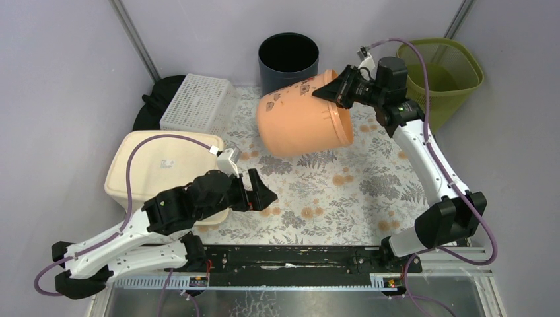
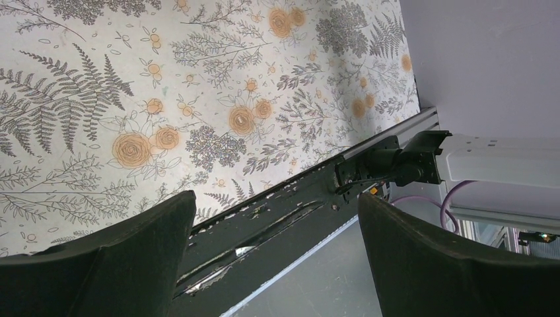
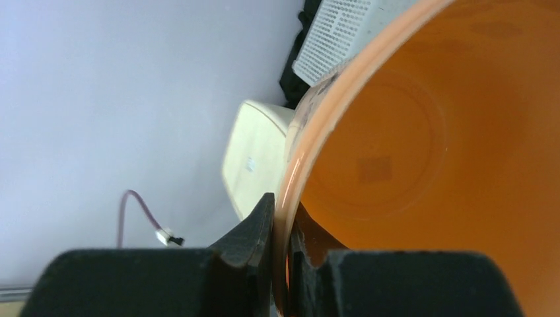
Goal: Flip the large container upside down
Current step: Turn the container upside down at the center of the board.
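My right gripper should lower the bucket's rim toward the cloth (image 1: 315, 169) and tip the bucket's bottom up, because the bucket hangs on its side with its opening (image 1: 344, 125) facing the green mesh bin.
The large container (image 1: 300, 119) is an orange plastic bucket, lifted off the cloth and tipped on its side, mouth toward the right. My right gripper (image 1: 332, 91) is shut on its rim at the upper right. In the right wrist view the bucket's rim (image 3: 288, 198) runs between the two black fingers (image 3: 254, 231), one outside and one inside, with the orange inside (image 3: 422, 132) filling the right half. My left gripper (image 1: 267, 197) hangs open high over the flowered cloth, well in front of the bucket; in its wrist view the gripper (image 2: 277, 218) holds nothing.
A cream lidded bin (image 1: 158, 168) lies at the left, a white mesh basket (image 1: 198, 102) behind it. A dark round bin (image 1: 288, 58) and a green bin (image 1: 444, 72) stand at the back. The black rail (image 1: 290, 257) runs along the near edge.
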Tool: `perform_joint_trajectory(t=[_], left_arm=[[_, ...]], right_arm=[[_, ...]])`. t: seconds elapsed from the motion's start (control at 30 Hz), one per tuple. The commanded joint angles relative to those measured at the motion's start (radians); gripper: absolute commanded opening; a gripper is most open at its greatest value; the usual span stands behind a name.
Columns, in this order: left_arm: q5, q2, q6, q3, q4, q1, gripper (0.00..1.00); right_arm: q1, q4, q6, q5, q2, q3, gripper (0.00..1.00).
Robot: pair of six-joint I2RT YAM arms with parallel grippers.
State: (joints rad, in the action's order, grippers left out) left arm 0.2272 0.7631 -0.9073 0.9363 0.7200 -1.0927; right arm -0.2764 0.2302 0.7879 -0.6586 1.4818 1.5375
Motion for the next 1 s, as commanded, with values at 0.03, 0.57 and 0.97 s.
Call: perform_joint_trajectory(t=[0.03,0.57,0.97], left_arm=[[0.029,-0.021,-0.010,-0.008,0.017,-0.002,1.00],[0.021,-0.012,-0.015,-0.018,0.016,-0.002,1.00],[0.019,-0.013,-0.028,-0.026,0.015,-0.002,1.00]], right_arm=[[0.073,-0.489,0.349,-0.198,-0.026,-0.100,0.01],[0.132,-1.668,1.250,-0.200,0.220,-0.327,0.01],[0.132,-1.938,1.405,-0.079,0.365,-0.422,0.01]])
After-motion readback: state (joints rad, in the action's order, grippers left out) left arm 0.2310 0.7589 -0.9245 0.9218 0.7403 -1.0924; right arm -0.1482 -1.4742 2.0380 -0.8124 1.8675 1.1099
